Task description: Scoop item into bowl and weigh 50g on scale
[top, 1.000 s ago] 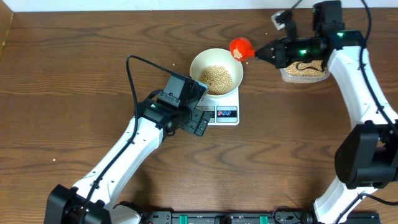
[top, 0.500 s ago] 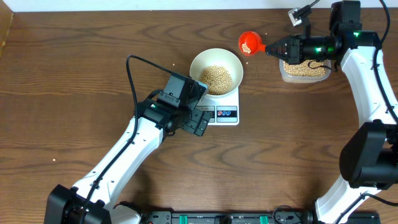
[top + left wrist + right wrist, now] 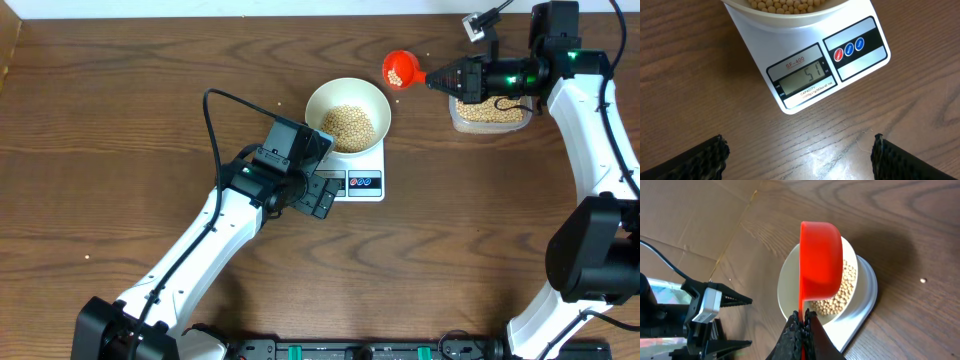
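Note:
The scale's display (image 3: 805,79) shows a little more than 50g, so my right gripper should tip the red scoop out into the tub (image 3: 488,115) and then scoop a bit out of the bowl.
The white bowl (image 3: 347,113) holds tan beans (image 3: 347,125) and sits on the white scale (image 3: 358,182). In the left wrist view the scale's display (image 3: 803,78) reads 51, with the bowl's rim (image 3: 790,11) above it. My left gripper (image 3: 322,195) is open and empty just in front of the scale; its fingers (image 3: 700,160) spread wide over bare wood. My right gripper (image 3: 437,78) is shut on the handle of a red scoop (image 3: 398,69), held to the right of the bowl with a few beans in it. The scoop (image 3: 820,260) shows above the bowl (image 3: 785,287) in the right wrist view.
A clear plastic tub of beans (image 3: 489,112) stands at the back right under my right arm. A loose bean (image 3: 923,280) lies on the wood. A black cable (image 3: 212,130) loops over the left arm. A dark rail (image 3: 360,350) runs along the front edge.
My right gripper has drawn the red scoop back to the right, away from the bowl's rim, then held still. The left arm has not moved.

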Available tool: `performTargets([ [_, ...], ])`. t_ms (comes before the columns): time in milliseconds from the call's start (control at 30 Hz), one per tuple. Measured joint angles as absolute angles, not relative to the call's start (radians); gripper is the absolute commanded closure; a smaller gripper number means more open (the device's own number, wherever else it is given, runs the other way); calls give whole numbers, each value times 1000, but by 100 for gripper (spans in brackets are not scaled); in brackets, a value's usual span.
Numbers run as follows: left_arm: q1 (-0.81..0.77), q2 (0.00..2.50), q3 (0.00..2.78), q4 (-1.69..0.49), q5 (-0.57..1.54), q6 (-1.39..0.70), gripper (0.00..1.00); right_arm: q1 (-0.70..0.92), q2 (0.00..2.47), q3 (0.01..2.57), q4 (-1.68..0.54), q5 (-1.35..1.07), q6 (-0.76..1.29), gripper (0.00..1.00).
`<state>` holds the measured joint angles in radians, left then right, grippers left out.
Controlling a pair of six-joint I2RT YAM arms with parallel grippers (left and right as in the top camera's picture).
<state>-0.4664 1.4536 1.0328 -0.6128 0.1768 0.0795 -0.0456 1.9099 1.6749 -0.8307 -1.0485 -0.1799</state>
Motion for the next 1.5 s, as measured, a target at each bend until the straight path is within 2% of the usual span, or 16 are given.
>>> performTargets([
  [133,-466,1454,1033,-613,177,80,7,-114,1910,1675,-876,-1039,-176,99],
  [233,-466,1454,1033,-613,177,80,7,-271,1909,1677,-910,-1023,-173,99],
  [333,-466,1454,1033,-613,177,80,7,-390,1907,1681,-951,-960,-172,98],
  [467,-466,1454,1033,-613,177,80,7,-453,1902,1682,-999,-839,-171,98],
  [733,-466,1454,1033,-613,177,80,7,-327,1897,1682,-1009,-495,-163,98],
  [1133,-466,1454,1033,-613,177,80,7,25,1895,1683,-974,210,-83,99],
  [1500,-466,1454,1033,-613,177,80,7,151,1895,1683,-972,491,-76,99],
])
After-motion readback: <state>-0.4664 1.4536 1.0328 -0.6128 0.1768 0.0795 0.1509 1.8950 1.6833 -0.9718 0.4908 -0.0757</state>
